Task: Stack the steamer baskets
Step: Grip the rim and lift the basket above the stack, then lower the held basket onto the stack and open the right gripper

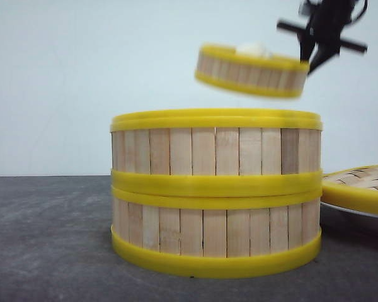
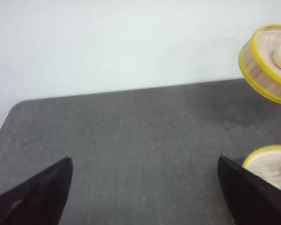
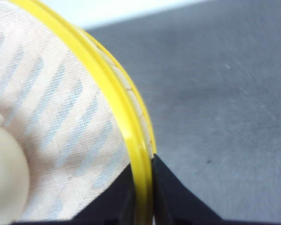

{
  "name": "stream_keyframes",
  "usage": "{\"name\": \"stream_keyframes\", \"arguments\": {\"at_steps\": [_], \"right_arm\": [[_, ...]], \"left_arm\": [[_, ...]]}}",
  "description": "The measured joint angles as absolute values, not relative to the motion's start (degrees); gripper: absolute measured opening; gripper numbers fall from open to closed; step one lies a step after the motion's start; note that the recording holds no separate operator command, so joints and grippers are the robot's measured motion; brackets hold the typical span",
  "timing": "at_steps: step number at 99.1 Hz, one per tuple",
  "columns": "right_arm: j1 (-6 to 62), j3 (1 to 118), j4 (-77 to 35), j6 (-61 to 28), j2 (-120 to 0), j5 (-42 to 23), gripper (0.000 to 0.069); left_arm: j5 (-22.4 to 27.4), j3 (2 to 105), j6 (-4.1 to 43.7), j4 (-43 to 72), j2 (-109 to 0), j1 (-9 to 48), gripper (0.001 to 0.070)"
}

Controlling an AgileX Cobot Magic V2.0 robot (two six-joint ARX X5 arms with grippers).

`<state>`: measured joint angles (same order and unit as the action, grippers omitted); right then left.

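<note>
The lifted basket [image 1: 251, 74] hangs at a slant behind the stacked baskets, so my right gripper should lift it higher, move it over the upper basket [image 1: 216, 118] and make it level before lowering it.
Two steamer baskets stand stacked on the table close to the front camera, the upper one [image 1: 216, 151] on the lower one [image 1: 216, 229]. A third basket [image 1: 252, 70] hangs tilted in the air above and behind them, with a white bun [image 1: 252, 49] inside. My right gripper [image 1: 315, 60] is shut on its yellow rim [image 3: 131, 136], one finger inside the wall and one outside. My left gripper [image 2: 144, 159] is open over bare table. From there the lifted basket [image 2: 267, 61] and another basket [image 2: 269, 166] show to one side.
A flat woven lid with a yellow rim [image 1: 359, 185] lies on a white plate [image 1: 365, 214] at the right. The table [image 1: 44, 239] is dark grey; a rounded corner of it [image 2: 18, 110] shows in the left wrist view. A pale wall stands behind.
</note>
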<state>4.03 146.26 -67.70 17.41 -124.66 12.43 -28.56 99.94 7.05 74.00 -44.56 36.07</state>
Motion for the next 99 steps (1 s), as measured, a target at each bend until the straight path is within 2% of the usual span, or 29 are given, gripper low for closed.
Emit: {"name": "stream_keyframes", "arguments": {"at_steps": [12, 23, 54, 72, 99], "right_arm": [[6.20, 152.11, -76.90, 14.41, -124.51, 11.31, 0.0022], [8.64, 152.86, -77.47, 10.79, -124.46, 9.85, 0.0023], [14.28, 151.33, -77.54, 9.78, -122.56, 11.38, 0.0022], [16.10, 140.25, -77.54, 8.86, -113.30, 10.96, 0.0022], [18.02, 113.01, -77.54, 6.59, -97.08, 8.64, 0.0022]], "left_arm": [[-26.55, 99.96, 7.03, 72.03, -44.56, 36.10, 0.0592], [-25.21, 99.94, 7.03, 69.69, -44.56, 36.12, 0.0592], [-21.15, 99.94, 7.11, 68.34, -44.56, 36.14, 0.0590], [-19.20, 99.94, 8.62, 69.41, -44.56, 36.14, 0.0590], [-19.14, 99.94, 8.95, 67.24, -44.56, 36.14, 0.0590]]}}
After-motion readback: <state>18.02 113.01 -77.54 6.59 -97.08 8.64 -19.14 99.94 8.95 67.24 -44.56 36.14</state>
